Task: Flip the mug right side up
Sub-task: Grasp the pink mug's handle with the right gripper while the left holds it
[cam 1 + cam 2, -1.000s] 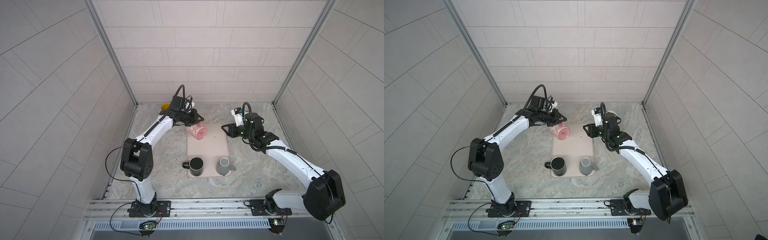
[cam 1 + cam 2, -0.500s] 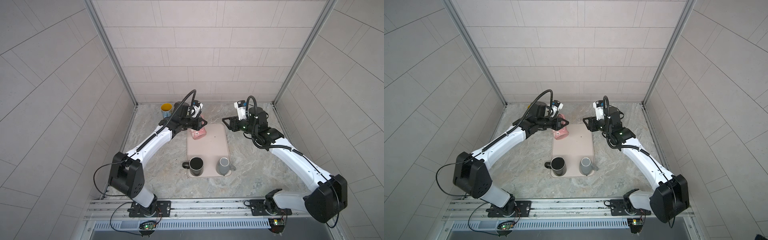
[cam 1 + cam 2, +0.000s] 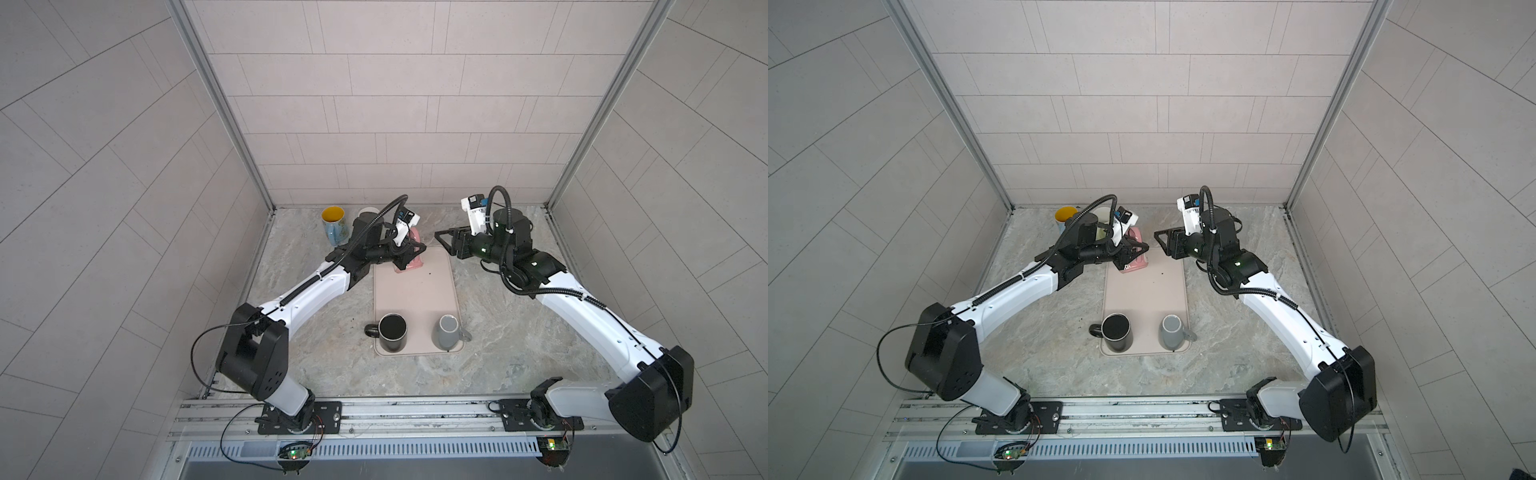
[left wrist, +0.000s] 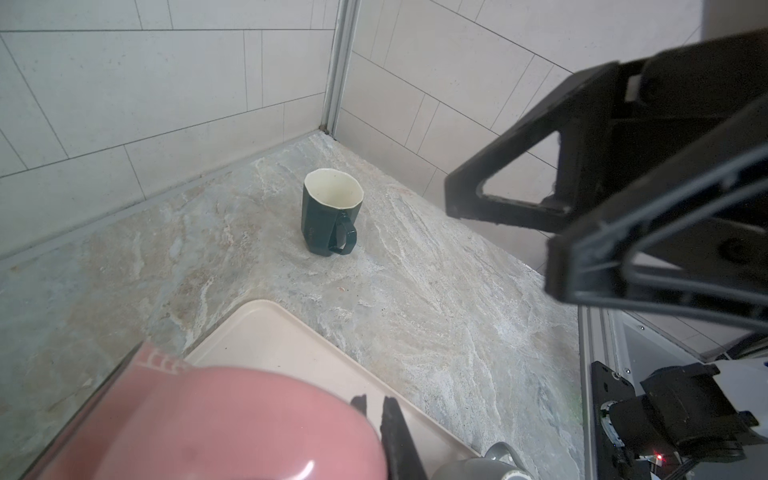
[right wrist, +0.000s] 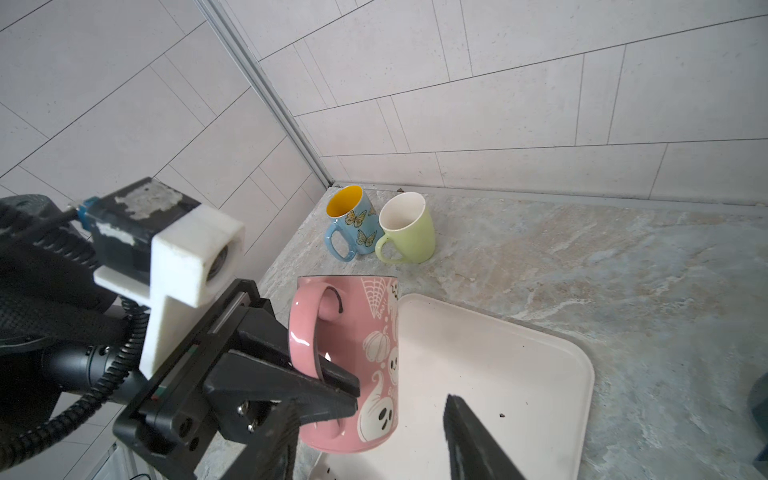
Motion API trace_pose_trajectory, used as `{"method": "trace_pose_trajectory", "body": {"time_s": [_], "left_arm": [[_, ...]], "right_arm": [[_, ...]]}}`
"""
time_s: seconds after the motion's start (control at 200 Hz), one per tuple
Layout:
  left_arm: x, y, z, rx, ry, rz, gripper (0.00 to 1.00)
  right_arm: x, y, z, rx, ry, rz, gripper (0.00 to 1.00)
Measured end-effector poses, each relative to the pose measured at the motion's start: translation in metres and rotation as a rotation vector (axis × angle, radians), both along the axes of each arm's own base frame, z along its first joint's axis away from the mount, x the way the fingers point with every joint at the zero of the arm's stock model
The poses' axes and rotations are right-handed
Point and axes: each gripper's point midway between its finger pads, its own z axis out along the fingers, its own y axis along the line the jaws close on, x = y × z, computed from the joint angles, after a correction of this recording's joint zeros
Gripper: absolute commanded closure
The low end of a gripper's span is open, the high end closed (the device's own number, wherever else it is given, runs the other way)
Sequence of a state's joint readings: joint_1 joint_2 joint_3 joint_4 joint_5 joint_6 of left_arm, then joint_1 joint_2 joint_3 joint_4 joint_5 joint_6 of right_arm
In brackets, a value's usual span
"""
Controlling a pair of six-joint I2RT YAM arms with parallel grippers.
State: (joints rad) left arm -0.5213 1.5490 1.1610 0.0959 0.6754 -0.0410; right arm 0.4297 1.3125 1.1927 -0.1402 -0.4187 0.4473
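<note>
I should keep holding the mug with my left gripper so that my right gripper can take it by the handle and put it behind the tray, because the pink mug's handle [image 5: 303,326] points toward my right gripper.
The pink mug [image 5: 374,353] with ghost and pumpkin prints stands vertical over the far left corner of the beige tray [image 5: 498,374], its handle turned toward the right gripper. My left gripper [image 5: 332,382] is shut on that handle. Both top views show the left gripper [image 3: 409,255] [image 3: 1133,253] covering most of the mug [image 3: 415,237] [image 3: 1136,268]. The mug's pink side [image 4: 208,424] fills the lower left wrist view beside the left gripper [image 4: 376,409]. Whether the mug touches the tray I cannot tell. My right gripper [image 3: 444,243] [image 3: 1163,243] [image 5: 370,403] is open and empty, just right of the mug.
A black mug [image 3: 392,332] stands upright and a grey mug [image 3: 446,336] upside down at the tray's near end [image 3: 415,299]. A blue butterfly mug [image 5: 351,224] and a light green mug [image 5: 407,235] sit in the back left corner. A dark green mug [image 4: 330,216] stands back right.
The left arm has swung the pink mug from tilted on its side to vertical at the tray's far left corner. The right gripper has drawn back toward the rear and opened slightly wider.
</note>
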Motion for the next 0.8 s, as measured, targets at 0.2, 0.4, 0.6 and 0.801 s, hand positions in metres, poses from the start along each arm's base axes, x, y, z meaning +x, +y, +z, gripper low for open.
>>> {"method": "trace_pose_trajectory", "body": {"time_s": [0.2, 0.4, 0.6, 0.801], "left_arm": [[-0.019, -0.010, 0.003, 0.023, -0.101, -0.062, 1.00], [-0.025, -0.015, 0.006, 0.046, -0.176, -0.072, 1.00], [-0.023, -0.015, 0.003, 0.064, -0.214, -0.060, 1.00], [-0.020, -0.014, 0.003, 0.070, -0.237, -0.048, 1.00]], "right_arm": [[0.001, 0.016, -0.014, -0.003, 0.042, 0.032, 0.40], [0.001, 0.027, -0.005, 0.022, 0.032, 0.056, 0.38], [-0.003, 0.036, -0.004, 0.029, 0.033, 0.078, 0.38], [-0.006, 0.043, -0.008, 0.029, 0.047, 0.092, 0.38]]}}
